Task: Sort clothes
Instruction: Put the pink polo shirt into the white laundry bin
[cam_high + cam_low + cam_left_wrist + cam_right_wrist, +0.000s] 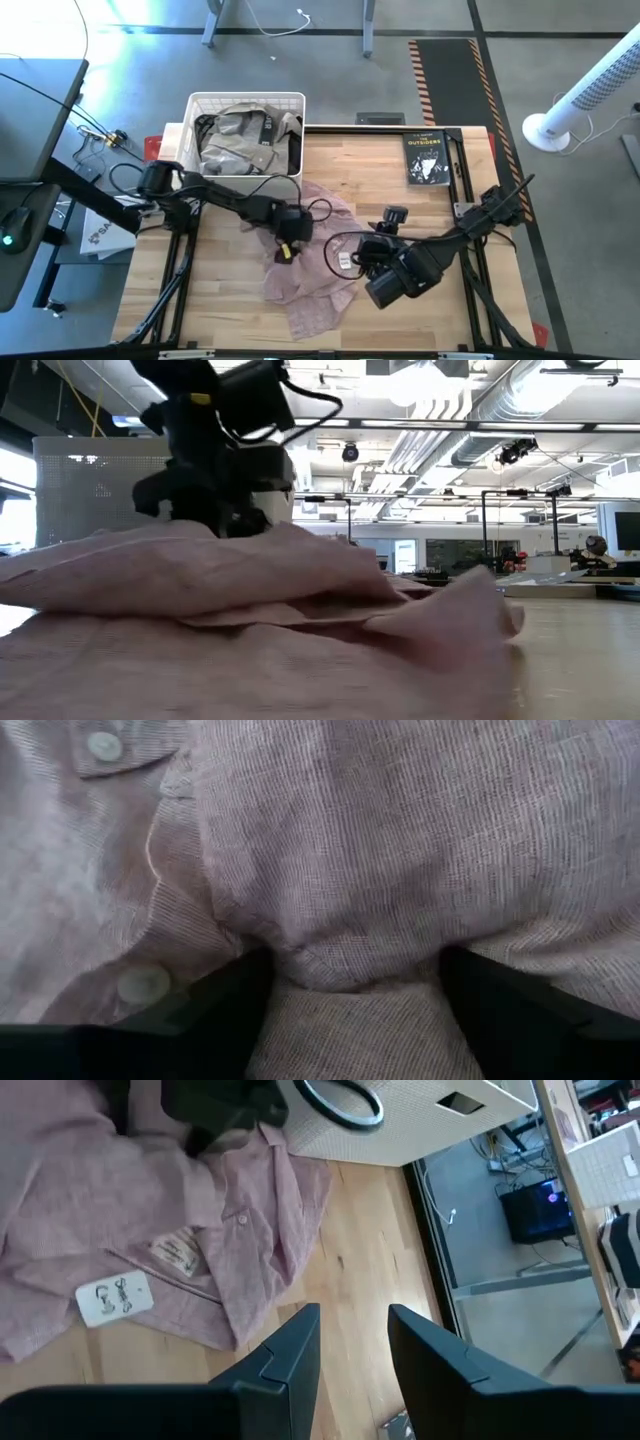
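Note:
A loose hump of cloth (350, 945) bulges between the fingers of the robot's left gripper, so the whole pink shirt (316, 295) will come along in a hanging bundle when the robot lifts.
A pale pink shirt (310, 265) lies crumpled on the middle of the wooden table; it fills the low view (250, 610) and shows in the right wrist view (130, 1210). A khaki garment with a black band (245, 140) lies in the white basket (200, 105) at the far left. My left gripper (290, 238) is open, down on the shirt's far part (350, 970). My right gripper (352, 1345) is open and empty above bare wood, just right of the shirt (390, 222). My left gripper comes at the pink shirt from above, pointing down. Both fingertips (240, 995) stand in the cloth, and a hump of fabric (350, 955) bulges between them, near the buttoned edge (140, 982). The shirt lies on the table. How many layers are between the fingers I cannot tell.
A black paperback book (427, 157) lies at the table's far right. The basket's wall (90, 490) stands behind the shirt. Bare wood lies right of the shirt (440, 300) and at the near left (200, 290).

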Motion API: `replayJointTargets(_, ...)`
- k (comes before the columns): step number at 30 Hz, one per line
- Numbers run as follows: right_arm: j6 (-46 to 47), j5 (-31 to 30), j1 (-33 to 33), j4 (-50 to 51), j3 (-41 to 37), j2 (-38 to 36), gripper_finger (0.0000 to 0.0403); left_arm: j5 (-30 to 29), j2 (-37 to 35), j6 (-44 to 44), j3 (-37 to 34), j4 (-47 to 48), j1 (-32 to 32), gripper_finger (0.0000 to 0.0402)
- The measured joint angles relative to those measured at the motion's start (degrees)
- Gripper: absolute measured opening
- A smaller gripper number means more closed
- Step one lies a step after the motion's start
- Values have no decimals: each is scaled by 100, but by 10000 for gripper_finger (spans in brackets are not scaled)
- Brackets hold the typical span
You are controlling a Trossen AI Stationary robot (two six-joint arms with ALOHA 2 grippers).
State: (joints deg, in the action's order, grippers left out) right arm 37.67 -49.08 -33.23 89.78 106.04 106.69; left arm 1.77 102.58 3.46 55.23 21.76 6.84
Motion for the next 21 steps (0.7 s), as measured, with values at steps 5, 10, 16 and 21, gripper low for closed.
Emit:
replayJointTargets(5, 91, -4, -22, 15, 0, 0, 116, 344, 425, 49, 46, -214, -60, 274)
replayJointTargets(10, 92, -4, -27, 17, 0, 0, 116, 163, 434, 20, 21, -526, 73, 168)
replayJointTargets(16, 92, -4, -27, 19, 0, 0, 116, 264, 418, -263, 95, -559, 78, 38)
replayJointTargets(21, 90, -4, -27, 23, 0, 0, 116, 162, -162, -430, 486, 400, 84, 38)
